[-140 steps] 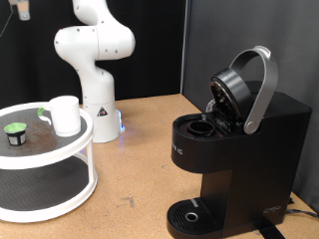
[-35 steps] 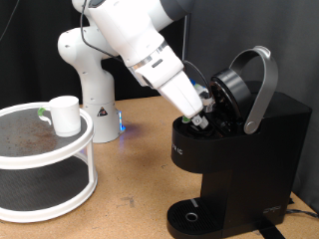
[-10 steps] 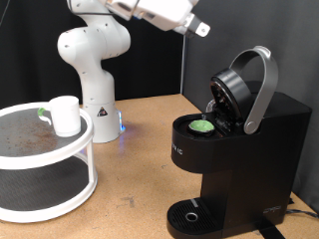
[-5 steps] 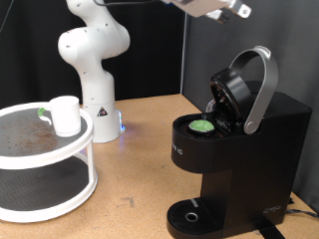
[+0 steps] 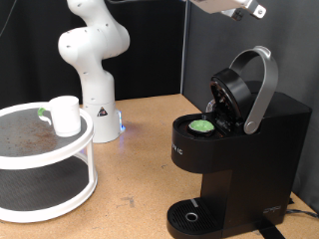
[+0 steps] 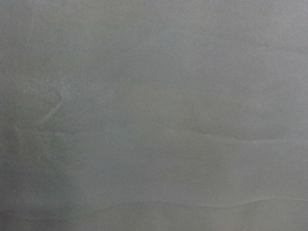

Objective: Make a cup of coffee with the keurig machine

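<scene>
My gripper should keep going toward the raised silver handle [image 5: 269, 78] until it pushes the lid down, because the green-topped pod is in the open chamber [image 5: 201, 126].
The black keurig machine [image 5: 239, 149] stands at the exterior view's right with its lid and silver arched handle [image 5: 261, 88] raised. A green-topped pod [image 5: 202, 126] sits in its open chamber. The white cup [image 5: 65, 115] stands on the top tier of a round white stand [image 5: 45, 149] at the exterior view's left. My gripper [image 5: 249, 9] is high at the exterior view's top right, above the machine, mostly cut off by the frame edge, with nothing seen in it. The wrist view shows only a plain grey surface.
The arm's white base [image 5: 95, 60] stands at the back on a wooden table [image 5: 135, 169]. A dark panel [image 5: 249, 40] rises behind the machine. The machine's round drip tray [image 5: 191, 214] sits at its foot.
The pod has gone from the stand into the machine's chamber. In the last second my gripper has risen and moved to the exterior view's right, away from the chamber.
</scene>
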Robot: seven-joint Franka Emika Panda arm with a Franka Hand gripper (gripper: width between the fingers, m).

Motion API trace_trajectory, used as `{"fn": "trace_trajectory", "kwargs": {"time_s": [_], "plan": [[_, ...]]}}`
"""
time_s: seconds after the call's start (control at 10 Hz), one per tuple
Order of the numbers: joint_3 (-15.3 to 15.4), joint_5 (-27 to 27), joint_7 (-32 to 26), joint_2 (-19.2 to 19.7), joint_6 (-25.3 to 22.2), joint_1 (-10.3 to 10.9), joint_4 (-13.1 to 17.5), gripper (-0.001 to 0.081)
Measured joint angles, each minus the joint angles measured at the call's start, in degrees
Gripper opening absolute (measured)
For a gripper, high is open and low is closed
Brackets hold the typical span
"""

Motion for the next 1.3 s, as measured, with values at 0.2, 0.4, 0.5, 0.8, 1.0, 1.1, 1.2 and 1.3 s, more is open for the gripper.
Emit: {"fn": "trace_trajectory", "kwargs": {"time_s": [0.2,0.4,0.5,0.8,1.0,1.1,1.2,1.3], "plan": [[2.2,-0.8,3.5,1.6,0.6,0.5,1.3,0.0808],[5.1,-1.4,5.1,4.2,3.2,1.0,2.4,0.0808],[6.2,-1.1,5.1,5.5,4.5,1.5,3.0,0.0808],[7.9,0.0,4.6,8.0,5.6,2.5,4.3,0.0808],[7.9,0.1,4.3,8.1,5.3,2.5,4.3,0.0808],[7.8,-0.2,4.2,8.1,5.3,2.5,4.3,0.0796],[7.8,-1.1,4.4,8.2,5.3,2.3,3.9,0.0796],[7.6,-2.2,4.7,8.3,5.3,2.1,3.5,0.0626]]}}
